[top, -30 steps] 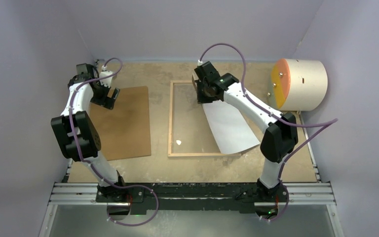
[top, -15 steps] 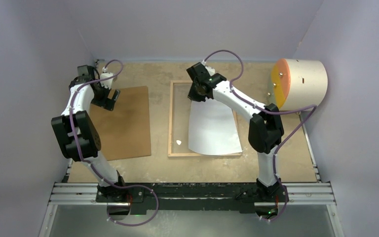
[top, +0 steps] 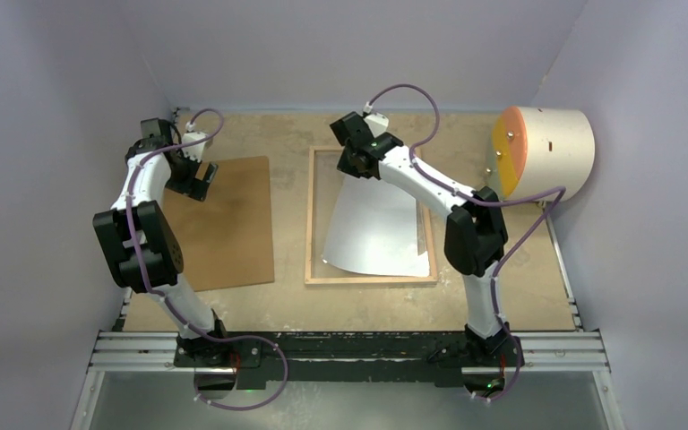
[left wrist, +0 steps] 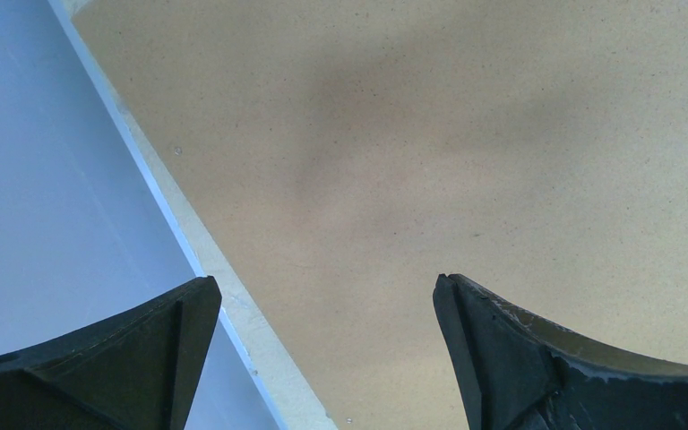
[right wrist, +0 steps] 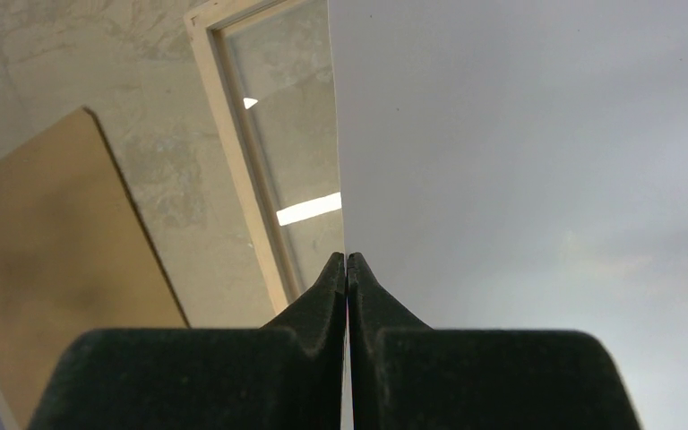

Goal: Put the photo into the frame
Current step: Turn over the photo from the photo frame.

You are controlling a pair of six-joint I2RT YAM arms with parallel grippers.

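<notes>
My right gripper is easing the photo along with the photo's near edge [top: 372, 271] inside the frame's rim, so it should keep easing the photo toward the board-side rim [top: 309, 210] until both run parallel.
The photo [top: 376, 228] shows its plain white back and slants down over the frame [top: 309, 215], a light-wood rectangle lying flat with a clear pane. My right gripper [top: 356, 168] is shut on the photo's far edge, above the frame's far left part. In the right wrist view the closed fingertips [right wrist: 347, 260] pinch the sheet's edge. There the photo [right wrist: 537, 161] fills the right half, and the frame's rim [right wrist: 233, 134] and pane lie to the left. My left gripper [top: 199, 179] hovers open over the far corner of the brown board [top: 228, 224], with nothing between its fingers [left wrist: 322, 296].
The brown backing board [right wrist: 45, 233] lies flat left of the frame; its surface [left wrist: 457, 134] fills the left wrist view. A cream cylinder with an orange face [top: 546, 152] stands at the back right. Lilac walls close in the table on three sides.
The right arm has swung the photo leftwards: its near end came from past the frame's right rim to over the pane. The left arm has not moved.
</notes>
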